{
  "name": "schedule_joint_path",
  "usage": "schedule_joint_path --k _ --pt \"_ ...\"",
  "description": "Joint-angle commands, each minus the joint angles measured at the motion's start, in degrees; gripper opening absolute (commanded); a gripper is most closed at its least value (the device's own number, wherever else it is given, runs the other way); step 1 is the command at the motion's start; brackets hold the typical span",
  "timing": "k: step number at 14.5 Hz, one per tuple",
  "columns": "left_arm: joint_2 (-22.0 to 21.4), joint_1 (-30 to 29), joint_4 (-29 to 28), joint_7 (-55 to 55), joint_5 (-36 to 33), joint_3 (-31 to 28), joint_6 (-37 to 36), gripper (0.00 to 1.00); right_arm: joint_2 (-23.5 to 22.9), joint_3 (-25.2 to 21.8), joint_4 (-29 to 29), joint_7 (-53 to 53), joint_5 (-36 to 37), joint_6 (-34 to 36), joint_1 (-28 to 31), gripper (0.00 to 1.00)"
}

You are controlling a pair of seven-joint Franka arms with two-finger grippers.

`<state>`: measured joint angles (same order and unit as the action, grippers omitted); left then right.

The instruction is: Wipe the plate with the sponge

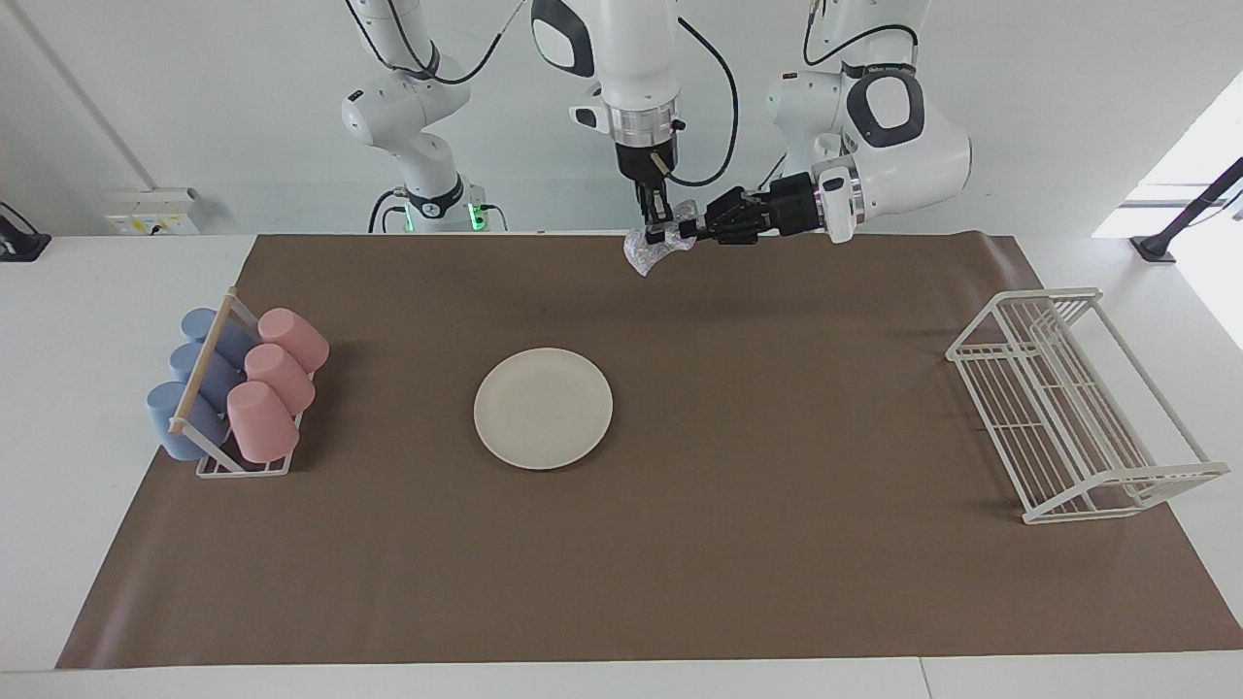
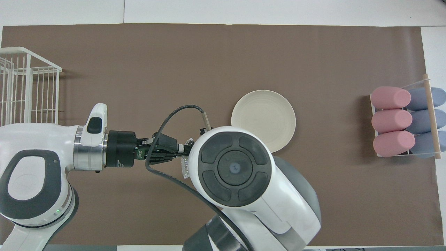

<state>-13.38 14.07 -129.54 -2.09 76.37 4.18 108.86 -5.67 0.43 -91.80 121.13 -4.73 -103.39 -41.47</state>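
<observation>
Both of my grippers are holding the sponge [image 1: 649, 249], and the dish rack [image 1: 1049, 390] is on my left gripper's side. My right gripper should open before my left gripper puts the sponge in the dish rack.
The cream-white plate [image 1: 543, 408] lies flat on the brown mat, also seen in the overhead view [image 2: 263, 120]. The glittery sponge [image 1: 646, 254] hangs in the air over the mat's edge nearest the robots, between both grippers. My left gripper [image 1: 686, 230] reaches in sideways and is shut on the sponge. My right gripper [image 1: 658, 233] points straight down at the same sponge. In the overhead view the left gripper [image 2: 183, 151] meets the sponge [image 2: 185, 167], while the right arm's wrist hides its own gripper and part of the plate's rim.
A white rack [image 1: 243, 466] with pink cups [image 1: 262, 422] and blue cups [image 1: 175, 417] stands at the right arm's end of the mat. A white wire dish rack [image 1: 1068, 408] stands at the left arm's end. The brown mat [image 1: 777, 544] covers the table.
</observation>
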Motion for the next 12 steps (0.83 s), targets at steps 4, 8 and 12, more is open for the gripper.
schedule_joint_path --k 4,8,12 --pt "-1.82 -2.73 -1.5 -0.55 -1.31 -0.49 -3.47 0.0 3.99 -0.17 -3.38 -11.57 1.31 0.82 1.47 1.0" --pt "-1.73 -4.31 -1.33 0.15 -2.89 -0.49 -3.83 0.0 6.37 -0.17 -5.67 -37.2 1.04 5.28 7.53 1.0" --pt "-0.94 -6.24 0.07 3.66 -11.14 -0.58 -3.74 0.0 7.25 -0.34 -5.5 -60.96 1.04 7.76 14.12 1.0"
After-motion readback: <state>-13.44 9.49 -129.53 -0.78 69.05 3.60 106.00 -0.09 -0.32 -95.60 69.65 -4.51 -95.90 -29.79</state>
